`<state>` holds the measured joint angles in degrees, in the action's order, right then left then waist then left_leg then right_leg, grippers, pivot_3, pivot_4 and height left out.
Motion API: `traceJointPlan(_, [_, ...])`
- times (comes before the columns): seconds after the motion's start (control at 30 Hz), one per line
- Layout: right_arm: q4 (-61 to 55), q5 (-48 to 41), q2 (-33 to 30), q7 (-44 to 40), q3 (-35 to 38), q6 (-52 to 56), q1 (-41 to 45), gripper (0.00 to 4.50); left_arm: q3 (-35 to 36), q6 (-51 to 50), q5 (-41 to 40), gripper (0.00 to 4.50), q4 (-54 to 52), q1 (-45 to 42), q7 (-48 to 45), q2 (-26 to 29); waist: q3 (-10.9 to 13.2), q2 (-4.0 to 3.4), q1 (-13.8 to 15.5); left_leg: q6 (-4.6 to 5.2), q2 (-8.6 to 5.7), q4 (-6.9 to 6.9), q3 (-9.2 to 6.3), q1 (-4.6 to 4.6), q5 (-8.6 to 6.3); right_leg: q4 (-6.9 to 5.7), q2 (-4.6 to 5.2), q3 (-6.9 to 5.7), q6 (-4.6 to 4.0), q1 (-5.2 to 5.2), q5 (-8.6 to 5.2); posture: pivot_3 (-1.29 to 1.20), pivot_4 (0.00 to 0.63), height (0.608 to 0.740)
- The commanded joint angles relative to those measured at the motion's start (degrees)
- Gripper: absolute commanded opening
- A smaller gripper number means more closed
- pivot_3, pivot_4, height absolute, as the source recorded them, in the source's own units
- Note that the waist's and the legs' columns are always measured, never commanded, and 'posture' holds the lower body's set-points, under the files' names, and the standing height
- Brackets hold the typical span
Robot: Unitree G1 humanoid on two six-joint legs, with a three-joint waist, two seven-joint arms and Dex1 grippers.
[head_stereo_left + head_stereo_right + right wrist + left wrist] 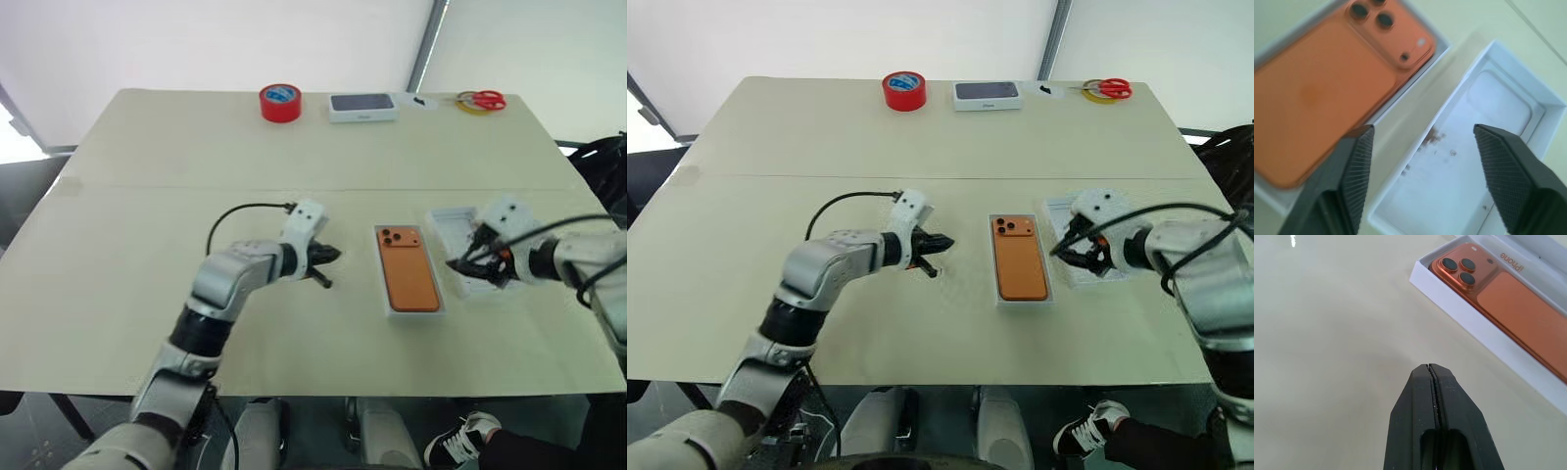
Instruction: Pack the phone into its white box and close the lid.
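The lid is lying hollow side up [455, 227] next to the box, so its edge [1422, 142] closest to the phone should be pinched by the robot's right gripper, which should then flip the lid over onto the box.
The orange phone [409, 272] lies camera side up inside the white box [416, 313] at the middle of the table. Just right of it rests the lid [453, 230], hollow side up, plain white inside. My right gripper [1422, 129] hovers open over the lid's edge nearest the box, one finger toward the phone [1327, 93] and the other above the lid's inside [1488, 98]; nothing is between them. My left gripper [336, 256] is shut and empty, a short way left of the box, pointing at it. The left wrist view shows its closed fingertips [1429, 367] short of the box wall [1469, 320].
Along the table's far edge stand a red tape roll [280, 102], a white box with a dark top picture [362, 106] and red-handled scissors [480, 100]. A seam crosses the table [147, 186] behind the grippers. A person's shoe [465, 436] shows below the near edge.
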<state>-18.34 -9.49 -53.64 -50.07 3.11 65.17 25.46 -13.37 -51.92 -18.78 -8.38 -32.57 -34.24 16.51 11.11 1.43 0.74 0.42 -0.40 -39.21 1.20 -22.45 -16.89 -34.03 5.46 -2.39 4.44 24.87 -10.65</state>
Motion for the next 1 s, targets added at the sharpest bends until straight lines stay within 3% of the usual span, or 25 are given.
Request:
traceJointPlan(0.03, [6.04, -0.02, 1.30, 3.36, -2.30, 4.14, 3.12, 3.32, -2.64, 10.99, 1.43, 0.00, -6.40, 2.47, -6.55, 4.15, 0.00, -0.01, 0.12, 0.00, -0.02, 0.01, -0.01, -0.04, 0.00, 0.03, 0.03, 0.00, -0.02, 0.00, 0.00, 0.00, 0.150, 0.736])
traceJointPlan(0.17, [12.87, -0.10, 3.28, 6.13, -4.33, 4.99, 6.95, 3.32, -2.99, 18.92, 1.64, 0.00, -8.63, 5.61, -11.17, 7.15, 0.00, -0.04, 0.00, 0.01, -0.16, 0.00, 0.09, -0.10, 0.00, 0.08, 0.17, 0.07, -0.04, 0.04, 0.01, 0.00, 0.150, 0.736])
traceJointPlan(0.5, [23.11, -1.17, 7.20, 9.63, -7.80, 9.84, 14.37, 3.32, -4.43, 22.73, 1.95, 0.00, -11.14, 8.54, -15.58, 9.48, 0.00, -0.06, -0.07, 0.02, -0.09, 0.00, 0.09, -0.04, -0.01, -0.02, 0.07, 0.09, -0.02, 0.05, 0.02, 0.00, 0.150, 0.736])
traceJointPlan(0.6, [23.80, -1.50, 6.87, 9.90, -8.86, 10.34, 14.71, 2.55, -4.26, 22.93, 2.10, 0.00, -10.46, 8.43, -15.29, 9.10, 0.00, -0.06, -0.05, 0.02, -0.10, -0.01, 0.11, -0.03, 0.00, -0.03, 0.07, 0.09, 0.00, 0.04, 0.02, 0.00, 0.150, 0.736])
traceJointPlan(0.77, [21.45, -3.39, 5.94, 9.46, -8.63, 13.28, 14.35, 0.15, -3.41, 22.84, 2.08, 0.00, -9.77, 8.25, -14.64, 8.73, 0.00, -0.06, -0.02, 0.02, -0.10, -0.02, 0.10, -0.03, 0.00, -0.03, 0.07, 0.09, 0.02, 0.02, 0.03, 0.00, 0.150, 0.736])
traceJointPlan(1.0, [20.00, -6.88, 6.53, 11.17, 1.38, 19.04, 19.56, 0.07, -2.02, 23.60, 2.41, 0.00, -8.73, 8.78, -13.00, 8.94, 0.03, -0.11, -0.09, 0.02, -0.10, -0.02, 0.10, -0.05, 0.00, -0.03, 0.07, 0.09, 0.09, 0.05, 0.07, 0.00, 0.150, 0.736])
